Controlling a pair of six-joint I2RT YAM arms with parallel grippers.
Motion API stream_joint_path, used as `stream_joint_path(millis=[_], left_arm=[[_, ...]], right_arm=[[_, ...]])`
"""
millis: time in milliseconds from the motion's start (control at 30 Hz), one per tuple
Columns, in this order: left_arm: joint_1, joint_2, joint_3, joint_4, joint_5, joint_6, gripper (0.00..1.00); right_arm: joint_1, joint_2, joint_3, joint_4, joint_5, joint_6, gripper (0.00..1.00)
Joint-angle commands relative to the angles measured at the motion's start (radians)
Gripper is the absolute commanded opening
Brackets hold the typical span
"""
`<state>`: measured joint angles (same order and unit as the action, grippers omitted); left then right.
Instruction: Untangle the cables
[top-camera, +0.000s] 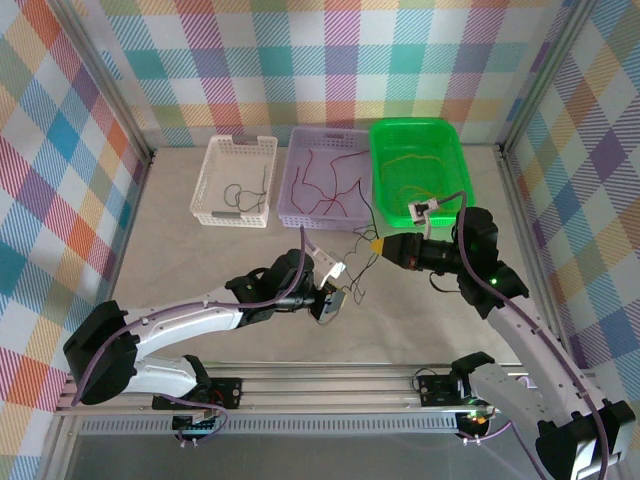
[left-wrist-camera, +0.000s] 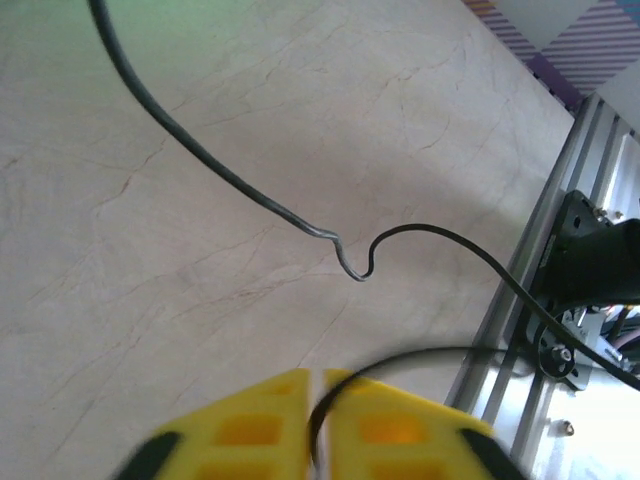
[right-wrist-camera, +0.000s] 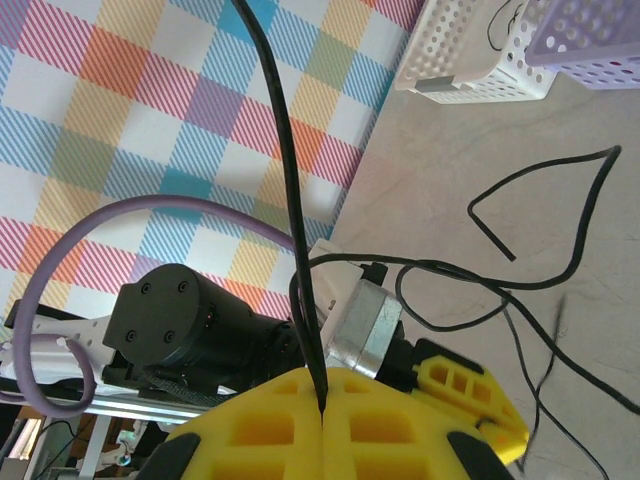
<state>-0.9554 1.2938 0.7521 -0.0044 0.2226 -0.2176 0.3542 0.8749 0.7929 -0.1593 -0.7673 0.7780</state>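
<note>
My right gripper should open, grab a cable piece lower down and pull it away from my left gripper's, as black strands of cable cross (right-wrist-camera: 502, 289) beside that gripper.
A tangle of thin black cables (top-camera: 357, 262) lies on the table between my two grippers. My left gripper (top-camera: 340, 298) is shut on one black cable; in the left wrist view its yellow fingertips (left-wrist-camera: 318, 378) pinch the strand, and another black cable (left-wrist-camera: 200, 150) curls across the table ahead. My right gripper (top-camera: 377, 243) is shut on a black cable (right-wrist-camera: 275, 120) whose free end sticks up loosely from its fingertips (right-wrist-camera: 322, 385). More black loops (right-wrist-camera: 545, 215) trail over the table beside the left gripper's yellow fingers (right-wrist-camera: 460, 385).
Three baskets stand at the back: a white one (top-camera: 240, 143) with black cables (top-camera: 245, 190), a purple one (top-camera: 320, 222) with dark red cables (top-camera: 325, 185), and a green one (top-camera: 420, 124) with yellow cables (top-camera: 415, 160). Plaid walls enclose the table; a metal rail (top-camera: 330, 385) runs along the near edge.
</note>
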Motion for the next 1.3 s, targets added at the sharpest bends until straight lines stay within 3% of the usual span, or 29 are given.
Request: stream_joint_path(millis=[0,333,667,867,1033,1167,1267], left_arm=[[-0.008,-0.057,-0.008,0.016,-0.009,-0.009,0.0],[0.032,-0.224,0.016,-0.022,0.03,-0.162,0.0],[0.07,-0.278,0.093,-0.094,0.026,-0.225,0.0],[0.089,-0.262,0.152,-0.131,-0.002,-0.26,0.0],[0.113,-0.256,0.214,-0.204,-0.06,-0.294,0.0],[0.125,-0.233,0.253,-0.246,-0.068,-0.309,0.0],[0.127,-0.222,0.253,-0.24,-0.05,-0.313,0.0]], right_arm=[[0.006,-0.001,0.002,-0.007,0.016,-0.018,0.0],[0.006,0.056,-0.076,-0.08,0.11,-0.125,0.03],[0.006,0.097,-0.158,-0.048,0.128,-0.184,0.52],[0.006,0.095,-0.228,0.002,0.152,-0.213,0.72],[0.006,0.074,-0.292,0.076,0.167,-0.193,0.81],[0.008,0.009,-0.394,0.3,0.112,-0.097,0.83],[0.03,-0.036,-0.429,0.375,0.139,-0.089,0.84]])
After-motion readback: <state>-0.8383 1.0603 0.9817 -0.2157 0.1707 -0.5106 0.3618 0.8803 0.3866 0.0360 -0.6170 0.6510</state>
